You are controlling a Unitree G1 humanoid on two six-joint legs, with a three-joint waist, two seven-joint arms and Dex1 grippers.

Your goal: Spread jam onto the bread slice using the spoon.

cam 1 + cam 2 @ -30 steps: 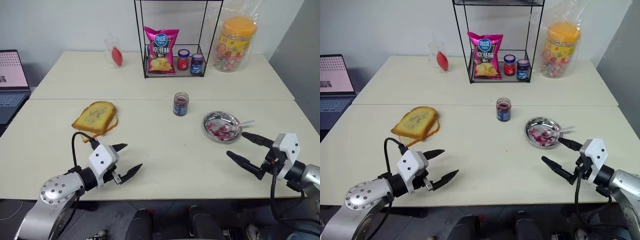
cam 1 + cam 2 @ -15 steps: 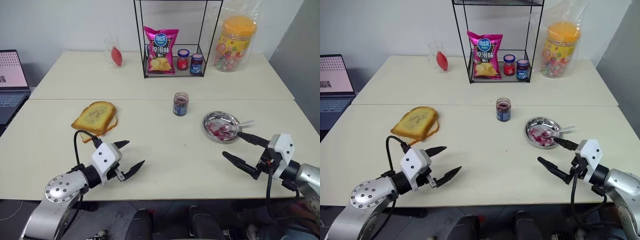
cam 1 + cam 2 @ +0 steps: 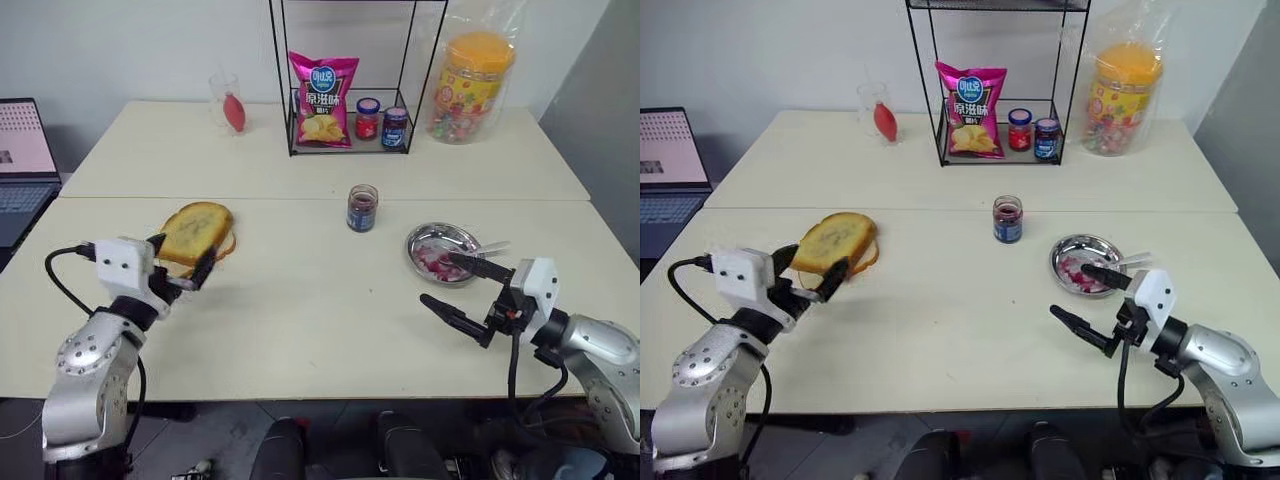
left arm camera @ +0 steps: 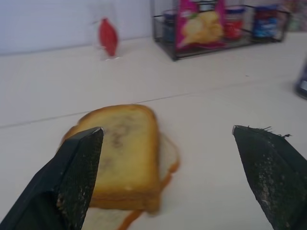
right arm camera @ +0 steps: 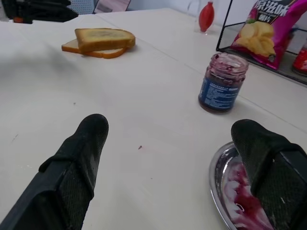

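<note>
The golden-brown slice lies crooked on top of the paler slice, so my left gripper should first swing left and turn toward the golden-brown slice, then close on its near left corner.
The bread slice, golden-brown and toasted, lies on the table at the left, stacked on a paler slice. My left gripper is open right in front of it, pointing at it, with the bread between and beyond its fingers. The jam fills a small glass jar with a blue label at mid-table; the jar has no lid. The spoon rests in a steel dish smeared with red, partly behind my right gripper. That gripper is open and empty at the dish's near edge.
A black wire rack at the back holds a pink crisps bag and three small capped jars, one partly behind the bag. A candy jar stands to its right and a glass to its left. A laptop sits at the far left.
My left gripper swung left and forward, from near the table's front edge up to the bread. My right gripper shifted a little left, toward the dish. Both stayed open.
</note>
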